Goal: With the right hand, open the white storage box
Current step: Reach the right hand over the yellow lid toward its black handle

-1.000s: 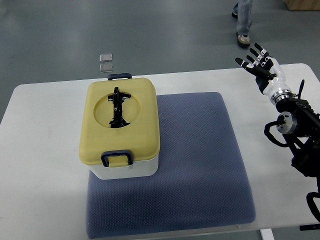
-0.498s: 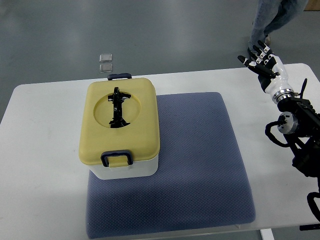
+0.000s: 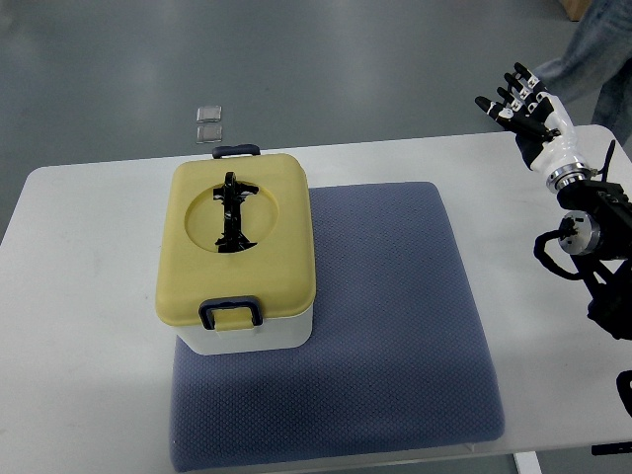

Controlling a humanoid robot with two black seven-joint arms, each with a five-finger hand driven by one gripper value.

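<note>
The yellow lid (image 3: 278,259) will come off in one piece when I raise its handle, because dark blue latches (image 3: 231,312) stick out at the near and far ends.
A white storage box (image 3: 247,331) with a yellow lid (image 3: 237,237) stands on the left part of a blue-grey mat (image 3: 395,326). The lid is closed, with a black folding handle (image 3: 232,210) in its round recess and dark blue latches at the near (image 3: 230,313) and far (image 3: 237,151) ends. My right hand (image 3: 520,99) is raised at the far right, past the table's back edge, fingers spread and empty, far from the box. My left arm is out of view.
The white table (image 3: 89,296) carries the mat and box. My right arm's black joints (image 3: 588,232) run along the right edge. A person's leg (image 3: 597,44) shows at the top right. Two small squares (image 3: 208,122) lie on the floor behind the table.
My right hand has risen and moved away from me toward the table's far right corner, fingers still spread. The person has walked to the right. The box has not moved.
</note>
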